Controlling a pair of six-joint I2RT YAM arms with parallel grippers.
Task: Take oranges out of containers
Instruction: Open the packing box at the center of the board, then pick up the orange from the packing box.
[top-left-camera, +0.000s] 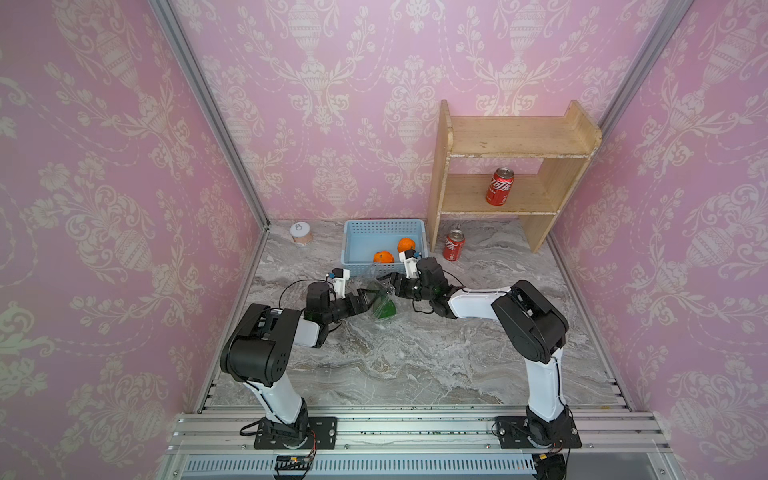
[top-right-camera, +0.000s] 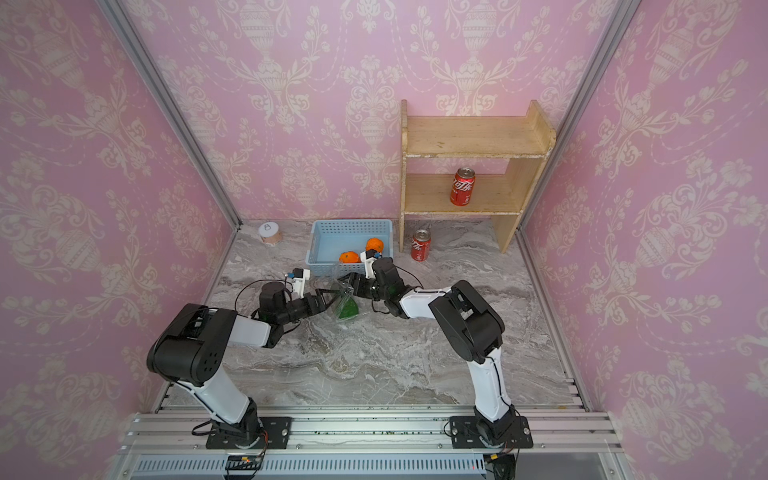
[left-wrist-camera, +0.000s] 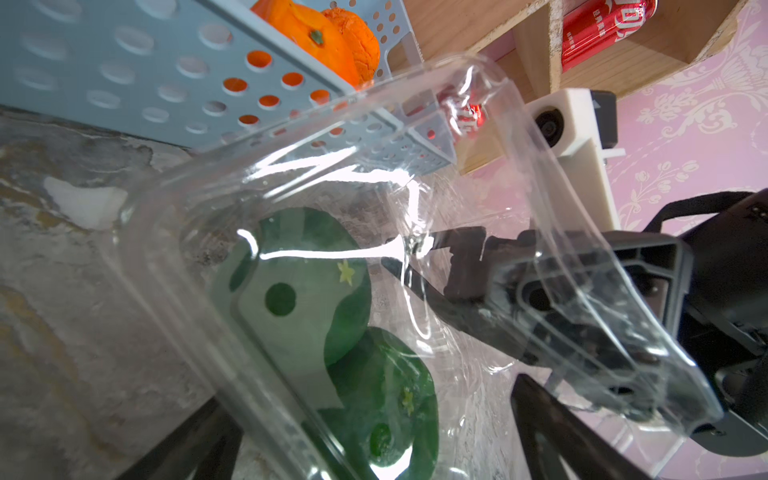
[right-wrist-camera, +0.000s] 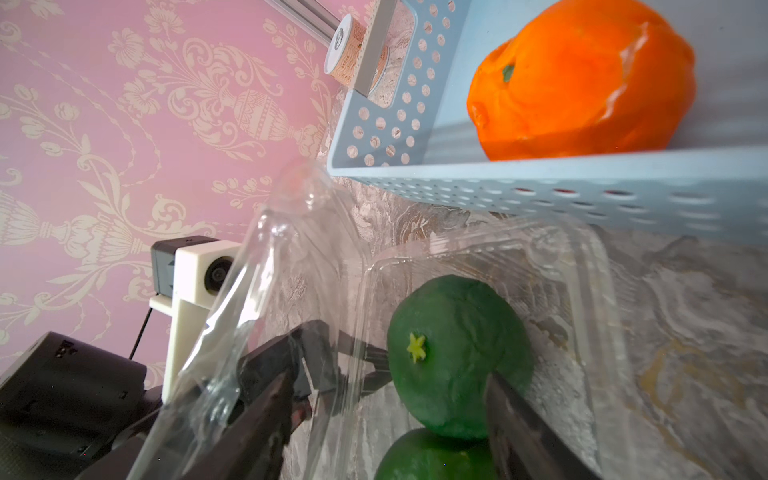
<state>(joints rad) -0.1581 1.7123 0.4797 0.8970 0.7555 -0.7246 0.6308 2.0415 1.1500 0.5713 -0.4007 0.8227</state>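
Observation:
The raised lid (right-wrist-camera: 268, 248) is between my left gripper and the green oranges, so next my left gripper moves left, away from the box, while my right gripper takes the green orange farther from the basket.
A clear container (top-left-camera: 375, 277) stands mid-table with its lid swung up and two dark green oranges (right-wrist-camera: 457, 345) (right-wrist-camera: 432, 457) in its base. From above only one green orange (top-left-camera: 384, 309) shows. My left gripper (top-left-camera: 374, 298) comes in from the left, fingers wide apart, with the raised lid between it and the green oranges (left-wrist-camera: 382, 415). My right gripper (right-wrist-camera: 389, 374) reaches in from the right, open. Its fingers are just above the green oranges. Two bright oranges (top-left-camera: 383, 257) (top-left-camera: 405, 244) lie in the blue basket (top-left-camera: 384, 223).
The basket sits just behind the container. A wooden shelf (top-left-camera: 515, 141) stands at the back right with a red can (top-left-camera: 500, 187) on its lower board. Another red can (top-left-camera: 454, 246) is on the table beside it. A small round tub (top-left-camera: 300, 232) is at the back left.

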